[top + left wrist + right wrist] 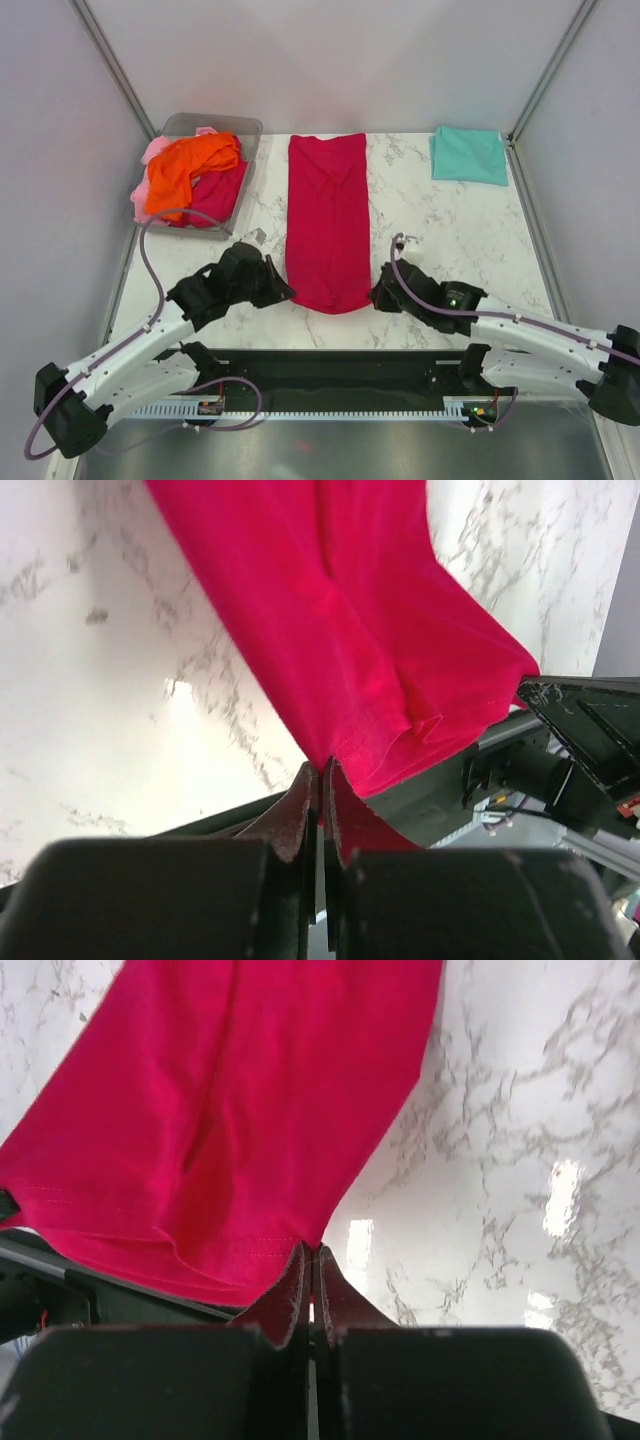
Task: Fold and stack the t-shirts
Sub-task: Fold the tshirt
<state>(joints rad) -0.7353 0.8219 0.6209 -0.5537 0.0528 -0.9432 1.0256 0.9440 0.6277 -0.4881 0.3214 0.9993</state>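
I keep folding with both grippers toward the far half [335,185] until the t-shirt's hem lies flat, because my grippers hold both [363,301] near corners of the straight crimson-magenta t-shirt.
The crimson-magenta t-shirt [328,220] lies as a long narrow strip down the middle of the marble table. My left gripper [284,293] is shut on its near left corner, the cloth pinched between the tips [321,772]. My right gripper [377,296] is shut on its near right corner [312,1250]. The near hem sags between the two grippers short of the table's front edge. The orange t-shirt [190,165] and a pale pink one [152,160] lie crumpled in a bin at the back left. The teal t-shirt [469,154] lies folded square at the back right.
A clear plastic bin [243,130] at the back left holds the crumpled shirts, with more crimson cloth [215,197] in it. A black rail [340,365] runs along the table's near edge. Grey walls enclose the table on three sides.
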